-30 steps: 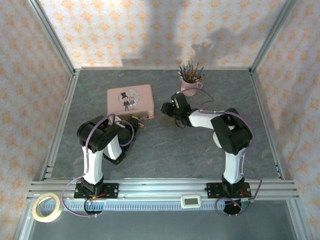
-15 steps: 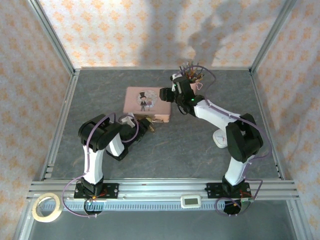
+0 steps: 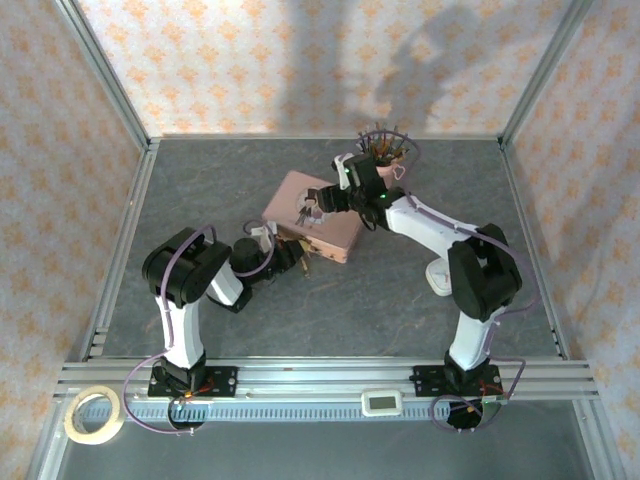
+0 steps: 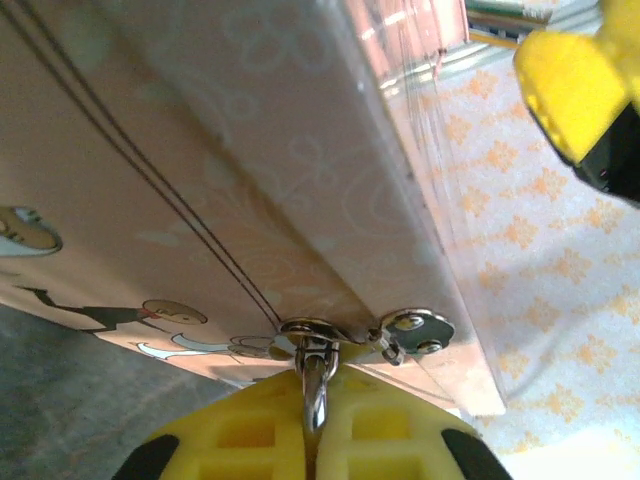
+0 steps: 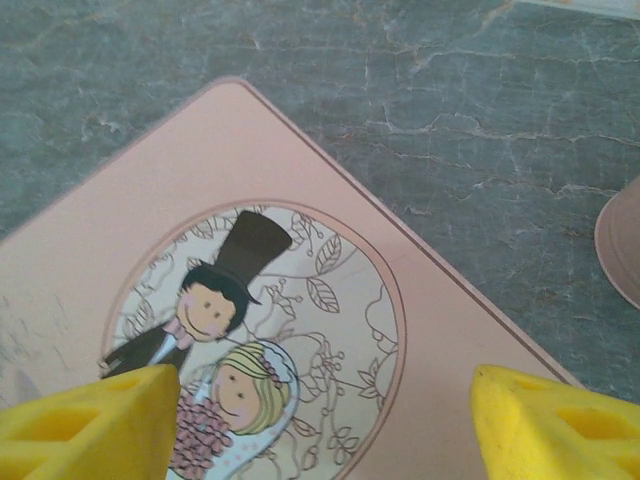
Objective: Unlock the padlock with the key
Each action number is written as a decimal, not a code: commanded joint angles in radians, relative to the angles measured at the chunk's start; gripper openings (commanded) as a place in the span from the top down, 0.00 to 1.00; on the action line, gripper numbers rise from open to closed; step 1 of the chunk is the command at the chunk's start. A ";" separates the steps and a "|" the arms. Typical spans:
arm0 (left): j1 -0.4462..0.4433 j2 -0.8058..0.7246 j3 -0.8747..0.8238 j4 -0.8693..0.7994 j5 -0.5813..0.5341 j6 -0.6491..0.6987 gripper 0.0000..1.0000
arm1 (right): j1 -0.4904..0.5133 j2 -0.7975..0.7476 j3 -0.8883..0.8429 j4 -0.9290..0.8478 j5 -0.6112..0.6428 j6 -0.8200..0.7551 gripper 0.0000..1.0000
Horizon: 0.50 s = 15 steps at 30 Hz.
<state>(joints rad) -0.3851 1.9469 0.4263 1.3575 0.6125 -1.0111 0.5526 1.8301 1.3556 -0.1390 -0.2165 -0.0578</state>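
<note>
The left gripper is pinching the shackle (image 4: 315, 388) and covering the body of the padlock, so the left gripper should move back and the right gripper should hold the padlock.
The pink tin (image 3: 336, 236) lies turned at an angle mid-table, its lid showing a cartoon bride and groom (image 5: 215, 320). At its near-left side my left gripper (image 3: 291, 258) is shut on the brass padlock (image 3: 304, 263). In the left wrist view the silver shackle (image 4: 315, 385) hangs through the tin's latch (image 4: 330, 330) and runs down between my yellow fingers (image 4: 400, 430), which hide the padlock's body. My right gripper (image 3: 312, 203) hovers open just over the lid (image 5: 120, 220), its fingers (image 5: 90, 420) wide apart with nothing between them. The key is out of view.
A pink pot of pencils (image 3: 384, 162) stands just behind the right arm's wrist. A white object (image 3: 439, 276) lies by the right arm's elbow. Aluminium posts and patterned walls enclose the table. A tape roll (image 3: 93, 415) sits outside the front rail.
The tin has slid right and rotated clockwise. My right gripper swung over the lid and opened wider. My left gripper followed the padlock to the right.
</note>
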 commanded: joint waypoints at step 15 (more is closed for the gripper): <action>0.008 -0.095 -0.079 -0.049 -0.076 -0.005 0.59 | -0.008 0.093 -0.004 -0.038 -0.024 0.033 0.24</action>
<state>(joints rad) -0.3786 1.8713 0.3748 1.2964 0.5484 -1.0142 0.5503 1.9049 1.3655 -0.1493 -0.2199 -0.0471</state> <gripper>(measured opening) 0.414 0.758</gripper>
